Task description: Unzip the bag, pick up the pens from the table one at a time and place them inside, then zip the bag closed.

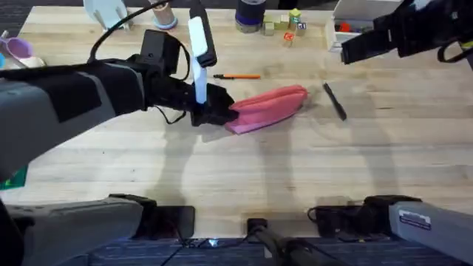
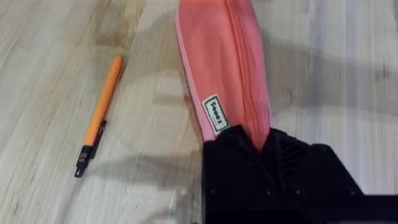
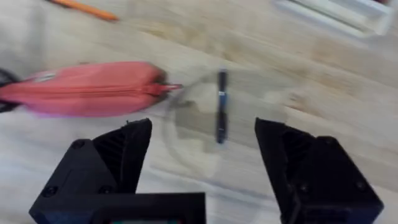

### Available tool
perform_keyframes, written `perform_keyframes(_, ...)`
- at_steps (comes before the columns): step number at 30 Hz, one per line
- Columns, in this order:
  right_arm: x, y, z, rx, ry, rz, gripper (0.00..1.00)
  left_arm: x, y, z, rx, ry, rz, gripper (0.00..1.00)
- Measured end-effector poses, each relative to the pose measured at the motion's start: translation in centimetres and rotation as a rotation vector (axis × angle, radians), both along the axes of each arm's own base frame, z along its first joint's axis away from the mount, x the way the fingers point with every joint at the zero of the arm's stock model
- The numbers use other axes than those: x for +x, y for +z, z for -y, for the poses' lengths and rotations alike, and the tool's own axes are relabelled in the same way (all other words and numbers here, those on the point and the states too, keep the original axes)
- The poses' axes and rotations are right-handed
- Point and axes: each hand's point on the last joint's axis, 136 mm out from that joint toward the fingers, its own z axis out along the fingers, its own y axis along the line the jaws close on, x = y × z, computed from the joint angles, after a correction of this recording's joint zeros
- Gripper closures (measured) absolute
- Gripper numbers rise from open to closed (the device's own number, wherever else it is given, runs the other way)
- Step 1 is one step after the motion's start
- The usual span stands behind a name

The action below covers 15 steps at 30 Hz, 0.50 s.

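Observation:
I expect the zipper [image 3: 102, 92] to open a small gap at the bag's loose end when I pull it, because the red pull tab [image 3: 171, 87] sticks out there.
The pink bag [image 1: 270, 106] lies on the table [image 1: 244, 170] near the middle, its zipper closed along the top in the left wrist view [image 2: 224, 62]. My left gripper [image 1: 214, 109] is shut on the bag's left end [image 2: 264, 140]. The orange pen [image 1: 236, 76] lies just behind the bag, also seen as the orange pen [image 2: 99, 118] beside the bag. The black pen [image 1: 334, 101] rests to the right of the bag. My right gripper [image 3: 202, 162] hangs open above the table with nothing between its fingers, looking down on the black pen [image 3: 221, 106] and the bag's right end [image 3: 93, 87].
Coloured blocks [image 1: 288, 26], a dark cup [image 1: 251, 15] and a white tray [image 1: 355, 26] stand along the back edge. A purple item [image 1: 18, 48] sits at the far left. The right arm [image 1: 399, 37] is raised at the back right.

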Motion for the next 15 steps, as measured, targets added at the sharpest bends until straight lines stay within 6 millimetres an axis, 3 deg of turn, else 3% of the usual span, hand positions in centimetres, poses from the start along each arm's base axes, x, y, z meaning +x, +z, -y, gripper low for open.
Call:
perform_keyframes(5,0.8,0.3,2.0,-0.130,-0.004,0.037,0.006,0.0,0.0,0.0,0.000,0.000,0.000,0.958)
perform_keyframes(15,1.5,0.2,2.9,-0.366,0.293,0.049,0.006,0.0,0.0,0.0,0.000,0.000,0.000,0.958)
